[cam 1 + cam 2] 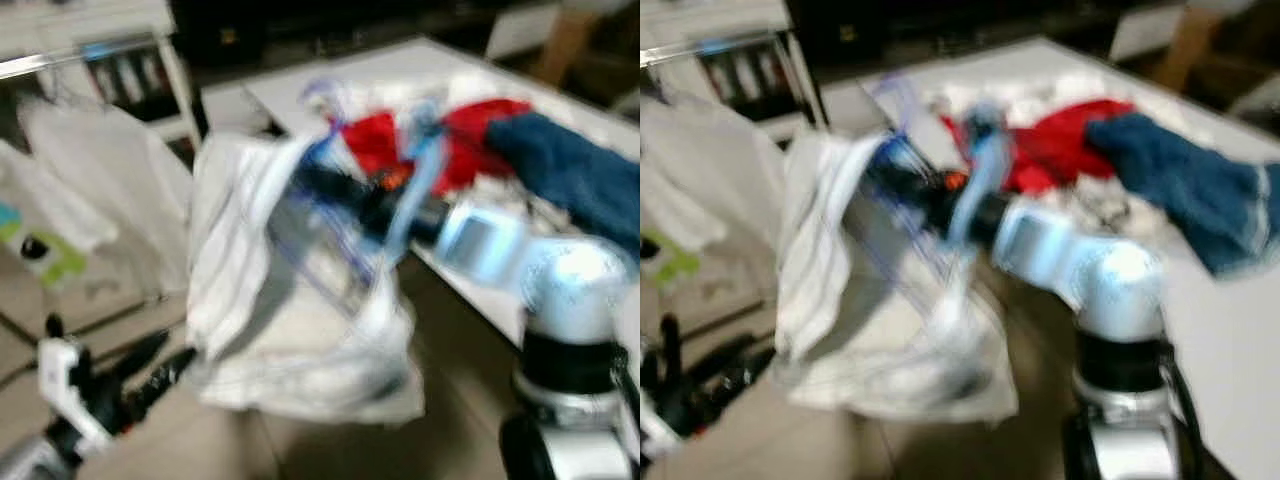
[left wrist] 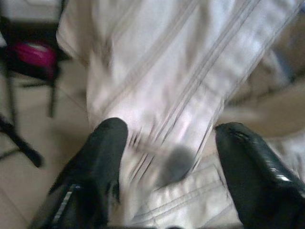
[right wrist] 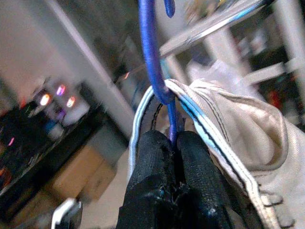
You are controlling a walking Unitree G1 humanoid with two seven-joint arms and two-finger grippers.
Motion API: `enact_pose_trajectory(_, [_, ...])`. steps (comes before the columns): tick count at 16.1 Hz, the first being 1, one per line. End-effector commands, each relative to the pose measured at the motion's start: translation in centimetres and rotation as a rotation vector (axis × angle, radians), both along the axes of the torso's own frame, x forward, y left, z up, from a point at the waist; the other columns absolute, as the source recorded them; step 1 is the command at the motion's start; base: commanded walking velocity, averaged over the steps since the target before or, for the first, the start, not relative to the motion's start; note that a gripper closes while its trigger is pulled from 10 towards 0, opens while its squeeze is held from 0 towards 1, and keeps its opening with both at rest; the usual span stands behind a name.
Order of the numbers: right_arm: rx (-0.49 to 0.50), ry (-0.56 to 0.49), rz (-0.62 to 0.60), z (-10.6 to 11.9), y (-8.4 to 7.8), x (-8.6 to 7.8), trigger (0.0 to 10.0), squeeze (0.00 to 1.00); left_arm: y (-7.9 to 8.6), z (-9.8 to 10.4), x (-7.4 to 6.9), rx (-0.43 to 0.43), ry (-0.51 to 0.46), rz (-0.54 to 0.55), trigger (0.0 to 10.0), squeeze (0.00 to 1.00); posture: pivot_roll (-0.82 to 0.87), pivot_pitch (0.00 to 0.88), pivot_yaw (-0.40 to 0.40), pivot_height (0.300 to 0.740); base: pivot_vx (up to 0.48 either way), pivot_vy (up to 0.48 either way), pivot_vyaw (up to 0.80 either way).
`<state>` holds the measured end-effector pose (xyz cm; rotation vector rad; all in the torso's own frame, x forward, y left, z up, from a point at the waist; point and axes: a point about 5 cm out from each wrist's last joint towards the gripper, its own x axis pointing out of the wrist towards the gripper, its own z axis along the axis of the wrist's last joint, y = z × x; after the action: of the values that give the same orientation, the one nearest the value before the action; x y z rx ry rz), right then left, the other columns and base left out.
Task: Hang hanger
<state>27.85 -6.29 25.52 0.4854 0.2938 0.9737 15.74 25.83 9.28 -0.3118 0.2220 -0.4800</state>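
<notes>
The garment (image 1: pixel 232 235) should spread open around the hanger when I pull the stitched edge, and its lower cloth should sag, because a loose gap (image 1: pixel 308 262) shows.
My right gripper (image 3: pixel 170 139) is shut on the thin blue wire hanger (image 3: pixel 151 57), just below its hook. White trousers with stitched seams hang from that hanger, their waistband (image 3: pixel 224 119) beside my fingers. In the eye views the right gripper (image 1: pixel 312 182) holds hanger and trousers up in mid-air, left of the table. The left gripper (image 1: pixel 165 365) is low at the left, open, its tips by the trousers' lower edge. In the left wrist view the trouser cloth (image 2: pixel 181 86) lies just beyond the open left gripper (image 2: pixel 167 140). The pictures are blurred.
A clothes rack with a metal rail (image 1: pixel 60 62) stands at the far left, with pale garments (image 1: pixel 100 170) hanging on it. The rail (image 3: pixel 214 26) shows beyond the hanger hook. A white table (image 1: pixel 330 75) on the right bears red clothes (image 1: pixel 470 135) and a blue garment (image 1: pixel 580 170).
</notes>
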Motion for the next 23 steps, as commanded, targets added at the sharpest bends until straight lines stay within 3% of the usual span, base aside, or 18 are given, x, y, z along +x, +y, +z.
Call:
enact_pose_trajectory(1, [0.033,-0.043,-0.028,0.5,-0.2,0.2,10.0,0.00,0.1,1.6,0.0,0.031,-0.041,0.027,10.0,1.00,0.02,0.002,0.059,0.740,0.000,0.000,0.80])
enact_pose_trajectory(6, [-0.099,0.008,-0.210,-4.1,-0.7,1.4,10.0,0.00,-0.6,5.1,0.3,0.123,-0.107,0.073,10.0,1.00,0.06,0.060,0.030,0.740,0.000,0.000,0.80])
enact_pose_trajectory(7, [-0.213,0.003,-0.302,-6.6,-1.6,1.5,10.0,0.00,-2.2,5.4,0.7,0.130,-0.127,0.088,10.0,0.19,0.06,0.039,0.023,0.740,0.000,0.000,0.80])
enact_pose_trajectory(8, [-0.263,-0.001,-0.338,-7.8,-2.0,1.5,10.0,0.00,-2.9,5.4,1.2,0.139,-0.138,0.099,10.0,0.00,0.04,0.020,0.025,0.740,0.000,0.000,0.80])
enact_pose_trajectory(9, [-0.292,-0.009,-0.358,-8.5,-2.2,1.5,10.0,0.00,-3.4,5.4,1.5,0.147,-0.143,0.107,10.0,0.00,0.04,0.015,0.025,0.740,0.000,0.000,0.80])
enact_pose_trajectory(10, [-0.340,-0.040,-0.406,-9.6,-3.1,1.8,10.0,0.00,-4.5,4.9,3.2,0.129,-0.163,0.113,10.0,0.00,0.00,0.000,0.014,0.740,0.000,0.000,0.00])
enact_pose_trajectory(12, [-0.379,-0.062,-0.444,-10.2,-3.9,2.2,10.0,0.00,-5.4,4.1,4.9,0.143,-0.159,0.123,10.0,0.00,-0.03,0.012,0.016,0.740,0.000,0.000,0.00])
enact_pose_trajectory(13, [-0.422,-0.068,-0.489,-10.7,-4.7,2.5,10.0,0.00,-6.8,3.3,6.2,0.156,-0.134,0.083,10.0,0.00,-0.05,0.037,0.020,0.740,0.000,0.000,0.00])
enact_pose_trajectory(14, [-0.422,-0.068,-0.489,-10.7,-4.7,2.5,10.0,0.00,-6.8,3.3,6.2,0.156,-0.134,0.083,10.0,0.00,-0.05,0.037,0.020,0.740,0.000,0.000,0.00])
enact_pose_trajectory(16, [-0.426,-0.070,-0.514,-10.9,-4.9,2.7,10.0,0.00,-8.9,2.5,6.9,0.214,-0.111,-0.031,10.0,0.00,-0.05,0.026,0.024,0.740,0.000,0.000,0.00])
enact_pose_trajectory(17, [-0.382,-0.082,-0.510,-10.1,-4.3,2.9,10.0,0.00,-10.5,2.3,7.0,0.222,-0.135,-0.187,10.0,0.00,-0.06,0.000,0.025,0.740,0.000,0.000,0.00])
enact_pose_trajectory(18, [-0.357,-0.103,-0.498,-9.3,-3.8,3.0,10.0,0.00,-11.4,2.4,7.0,0.160,-0.149,-0.325,10.0,1.00,-0.07,0.000,0.021,0.740,0.000,0.000,0.00])
enact_pose_trajectory(20, [-0.364,-0.119,-0.475,-8.6,-3.1,3.2,10.0,0.00,-12.7,2.2,7.0,0.055,-0.138,-0.509,10.0,1.00,-0.08,0.000,0.049,0.740,0.000,0.000,0.00])
enact_pose_trajectory(21, [-0.342,-0.146,-0.449,-7.7,-2.5,3.1,10.0,0.00,-13.6,1.2,7.1,0.078,-0.075,-0.648,10.0,1.00,-0.11,0.000,0.052,0.740,0.000,0.000,0.00])
enact_pose_trajectory(23, [-0.338,-0.167,-0.431,-7.4,-2.1,3.0,10.0,0.00,-14.1,-0.3,7.2,0.156,-0.048,-0.769,10.0,1.00,-0.10,0.000,0.044,0.740,0.000,0.000,0.00])
